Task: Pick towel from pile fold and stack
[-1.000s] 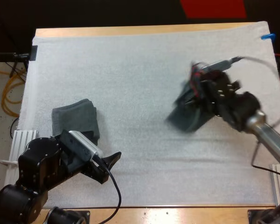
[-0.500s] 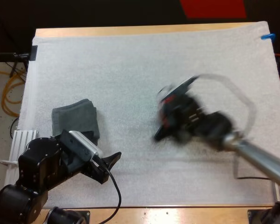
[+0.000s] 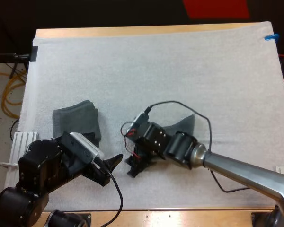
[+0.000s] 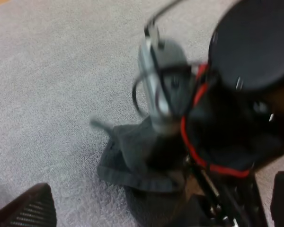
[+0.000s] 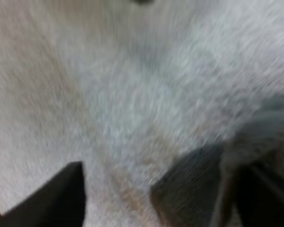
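Observation:
The rumpled towel [image 3: 182, 126] will spread out into a flat square when I lift and pull it, because a limp fold [image 5: 233, 160] stands up along the towel's edge.
A loose dark grey-green towel [image 3: 183, 125] lies on the mat at the centre, partly under my right arm. My right gripper [image 3: 132, 166] is low at the towel's left end. In the right wrist view its fingers [image 5: 68, 191] stand apart, with the towel [image 5: 194, 191] lying against one of them [image 5: 262, 198] and bare mat between. My left gripper [image 3: 110, 170] rests at the lower left, open and holding nothing. The left wrist view faces my right gripper [image 4: 213, 198] over the rumpled towel [image 4: 132, 153]. A folded towel [image 3: 77, 120] lies just beyond my left arm.
The white mat [image 3: 146, 71] covers the table, with bare room across its far half and right side. A white ribbed block [image 3: 22, 142] stands off the mat's left edge beside my left arm.
My right arm swept from the mat's right side to the centre with the towel and came down beside my left gripper. Its fingers, shut before, now stand apart. The left arm stayed put.

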You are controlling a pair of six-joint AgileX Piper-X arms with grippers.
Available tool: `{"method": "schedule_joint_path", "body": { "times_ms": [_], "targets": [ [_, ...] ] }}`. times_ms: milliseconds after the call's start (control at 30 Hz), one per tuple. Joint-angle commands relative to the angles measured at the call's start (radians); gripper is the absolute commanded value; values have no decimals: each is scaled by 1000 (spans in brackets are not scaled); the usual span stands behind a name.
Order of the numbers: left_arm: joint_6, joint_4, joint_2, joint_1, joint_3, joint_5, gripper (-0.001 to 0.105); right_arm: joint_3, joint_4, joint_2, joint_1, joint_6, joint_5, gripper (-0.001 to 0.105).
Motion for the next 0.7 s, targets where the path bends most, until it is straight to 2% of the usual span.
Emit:
{"method": "schedule_joint_path", "body": {
  "times_ms": [0, 233, 333, 467, 667],
  "targets": [
    [3, -9, -3, -6, -1, 0, 88, -27, 12, -22, -9, -20, 16, 69],
    [59, -9, 8, -6, -1, 0, 88, -55, 40, -36, -140, -17, 61, 69],
    [59, -9, 24, -6, -1, 0, 88, -55, 59, -36, -233, 12, 61, 69],
    [59, -9, 64, -6, -1, 0, 88, -55, 62, -36, -391, 103, 58, 69],
    [76, -70, 173, -6, -1, 0, 88, -55, 122, -36, -598, 199, -56, 69]
  ]
}}
